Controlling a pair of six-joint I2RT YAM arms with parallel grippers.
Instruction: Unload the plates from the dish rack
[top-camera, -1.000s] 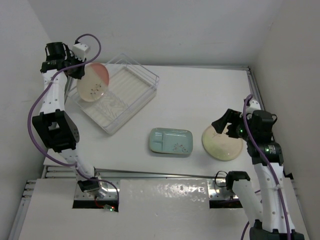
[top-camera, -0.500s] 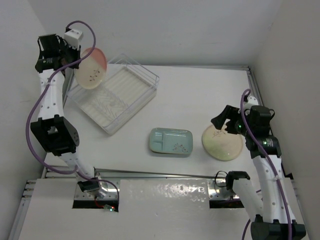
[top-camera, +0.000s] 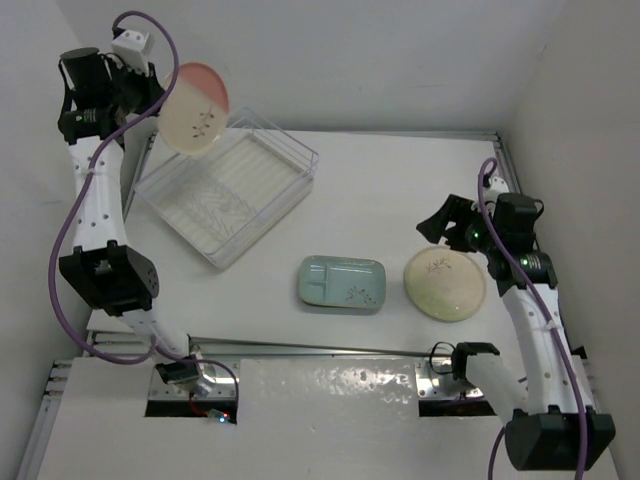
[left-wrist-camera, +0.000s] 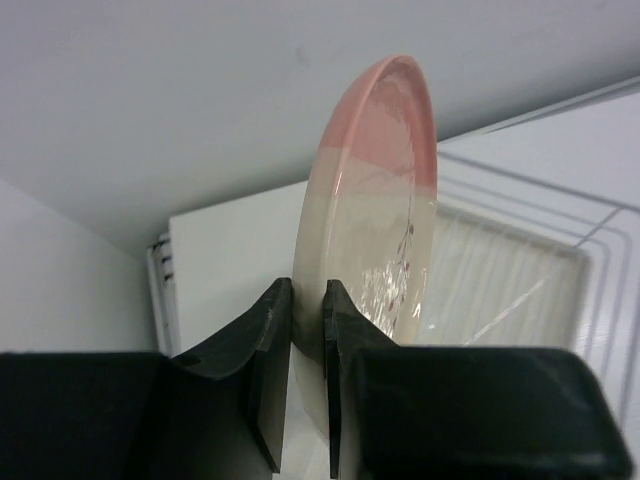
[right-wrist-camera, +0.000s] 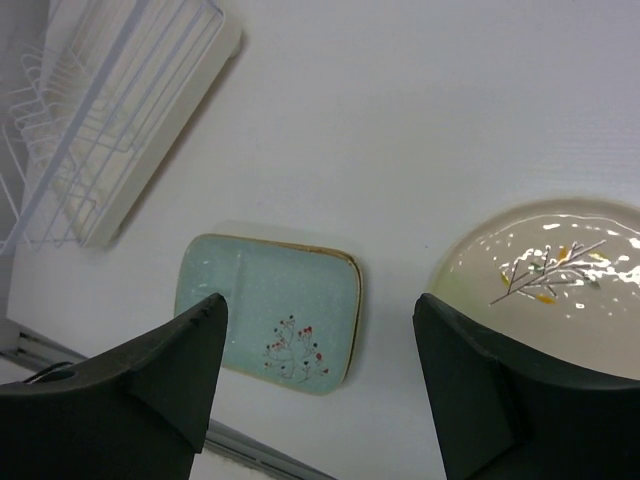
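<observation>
My left gripper should next carry the plate toward my open right gripper (top-camera: 437, 241) until that one closes on the salmon-pink segment (top-camera: 207, 82), which stands free of my left gripper's fingers.
My left gripper (top-camera: 150, 95) (left-wrist-camera: 308, 320) is shut on the rim of a round cream plate with a salmon-pink segment (top-camera: 195, 108) (left-wrist-camera: 375, 220), held on edge high above the back-left corner of the clear dish rack (top-camera: 228, 185) (left-wrist-camera: 520, 270). No plates show in the rack. A pale teal divided plate (top-camera: 342, 283) (right-wrist-camera: 268, 312) lies flat on the table at centre. A round cream plate with a sprig mark (top-camera: 445, 283) (right-wrist-camera: 550, 275) lies to its right. My right gripper (top-camera: 440, 222) (right-wrist-camera: 320, 330) hangs open above the table, just beyond the cream plate's far-left rim, nothing between its fingers.
White walls close the table (top-camera: 400, 180) at the back and on both sides. A metal rail (top-camera: 300, 347) runs along the near edge by the arm bases. The purple cable (top-camera: 75, 210) of the left arm loops beside the rack's left side.
My left gripper has lifted the pink-segment plate up out of the rack and swung it upward and right. The right gripper has drawn back from the cream plate and narrowed slightly.
</observation>
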